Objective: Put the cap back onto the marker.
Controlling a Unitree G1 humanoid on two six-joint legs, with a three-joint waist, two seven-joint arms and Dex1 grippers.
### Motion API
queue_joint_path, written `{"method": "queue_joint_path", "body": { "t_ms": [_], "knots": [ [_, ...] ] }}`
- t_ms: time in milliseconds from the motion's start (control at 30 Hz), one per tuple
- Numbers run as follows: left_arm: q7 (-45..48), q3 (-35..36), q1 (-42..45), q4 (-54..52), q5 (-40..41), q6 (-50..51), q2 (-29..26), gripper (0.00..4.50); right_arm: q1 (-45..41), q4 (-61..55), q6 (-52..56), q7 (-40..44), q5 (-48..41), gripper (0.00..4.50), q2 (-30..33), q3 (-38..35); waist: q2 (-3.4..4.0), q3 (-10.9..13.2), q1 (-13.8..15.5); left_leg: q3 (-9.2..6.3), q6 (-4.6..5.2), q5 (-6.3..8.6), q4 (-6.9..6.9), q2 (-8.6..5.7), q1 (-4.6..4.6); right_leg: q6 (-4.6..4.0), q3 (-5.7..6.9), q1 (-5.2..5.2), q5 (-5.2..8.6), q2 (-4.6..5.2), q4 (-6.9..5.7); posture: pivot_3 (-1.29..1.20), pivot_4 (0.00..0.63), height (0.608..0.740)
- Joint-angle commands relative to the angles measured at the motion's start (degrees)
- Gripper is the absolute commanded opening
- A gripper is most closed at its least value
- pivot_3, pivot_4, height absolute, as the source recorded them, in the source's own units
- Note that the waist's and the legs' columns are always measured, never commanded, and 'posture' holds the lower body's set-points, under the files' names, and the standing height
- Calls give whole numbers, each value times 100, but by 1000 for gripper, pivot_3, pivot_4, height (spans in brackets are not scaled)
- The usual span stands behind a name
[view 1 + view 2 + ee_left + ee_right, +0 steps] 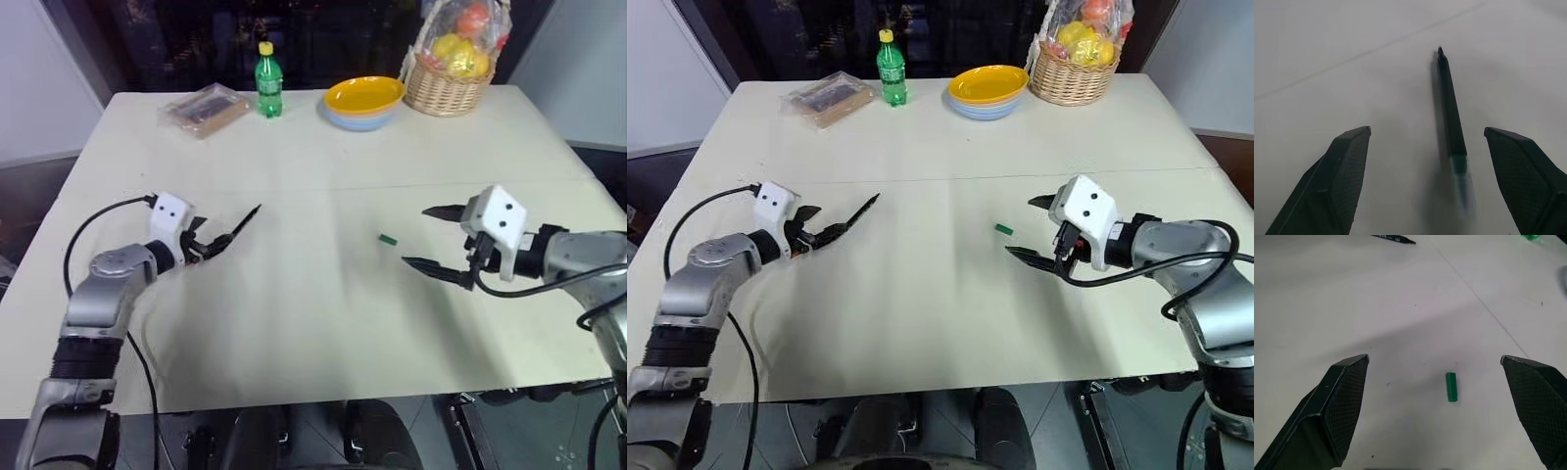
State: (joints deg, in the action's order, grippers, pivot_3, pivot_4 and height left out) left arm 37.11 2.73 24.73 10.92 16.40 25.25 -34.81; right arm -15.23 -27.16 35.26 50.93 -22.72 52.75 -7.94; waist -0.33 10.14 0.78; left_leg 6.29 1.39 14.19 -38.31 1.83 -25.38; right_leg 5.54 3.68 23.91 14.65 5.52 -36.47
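The marker's tip (258,208) gets narrower from its body. The green cap (388,239) will therefore go straight over the tip and stay on when I push.
The marker (246,219) is a thin black pen lying on the white table at the left, its tip pointing away from me. My left gripper (210,240) is open, low over the table, and the marker's (1449,103) near end lies between its spread fingers (1347,161) without touching them. The cap (388,238), a tiny green cylinder, lies alone on the table right of centre. My right gripper (413,235) is open just to the cap's right. In the right wrist view the cap (1451,386) lies between and a little ahead of the right gripper's wide-spread fingers (1344,401).
At the table's far edge stand a green bottle with a yellow lid (267,81), a yellow bowl stacked on a blue one (363,100), a wicker basket of fruit (449,86) and a clear packet (206,109). A seam (323,190) crosses the table.
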Motion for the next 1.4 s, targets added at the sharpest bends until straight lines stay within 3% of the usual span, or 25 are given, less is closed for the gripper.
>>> {"method": "queue_joint_path", "body": {
  "t_ms": [33, 333, 633, 733, 933, 1233, 1400],
  "knots": [
    [61, -37, 199, 270, -222, -399, 39, 3881, 77, -361, 98, -167, -139, 4463, -31, -274, -2, -1, -4, -1, 0, 0, 0, 2, 0, 0, 1, 1, 0, -1, 0, 0, 150, 740],
    [-31, -221, 558, 1210, -664, -935, 403, 3881, 177, -503, 173, -381, -200, 4463, -39, -276, -5, -3, 3, -6, 11, 6, -4, 1, 3, 2, 3, -7, -1, -1, -1, 0, 150, 740],
    [27, -288, 560, 1335, -842, -1011, 525, 3881, 143, -458, 105, -422, -162, 4463, -20, -215, -5, -8, 6, -17, 21, 12, -17, 0, 15, 3, 8, -29, -2, -1, -2, 0, 150, 740],
    [73, -281, 539, 1322, -840, -979, 526, 3013, 144, -451, 91, -413, -151, 4500, -9, -209, -5, -8, 2, -20, 28, 16, -29, 2, 15, 3, 10, -34, -2, 0, -5, 0, 150, 740],
    [144, -283, 526, 1316, -827, -914, 519, 29, 119, -426, 78, -384, -138, 4500, 25, -214, -4, -8, -13, -23, 42, 25, -72, 4, 14, 2, 10, -33, -1, 4, -47, 0, 150, 740],
    [206, -284, 516, 1249, -823, -906, 471, 29, 100, -390, 78, -374, -140, 4500, 14, -220, -4, -8, -13, -27, 41, 25, -76, 4, 15, 0, 8, -29, 0, 10, -56, 0, 150, 740],
    [470, -85, 268, 81, -551, -640, 107, 29, 38, -186, -26, -474, -168, 4500, -338, -39, -6, -7, -50, -27, 40, 26, -75, 8, 6, -1, 6, -19, 0, 14, -57, 0, 150, 740]
  ]
}}
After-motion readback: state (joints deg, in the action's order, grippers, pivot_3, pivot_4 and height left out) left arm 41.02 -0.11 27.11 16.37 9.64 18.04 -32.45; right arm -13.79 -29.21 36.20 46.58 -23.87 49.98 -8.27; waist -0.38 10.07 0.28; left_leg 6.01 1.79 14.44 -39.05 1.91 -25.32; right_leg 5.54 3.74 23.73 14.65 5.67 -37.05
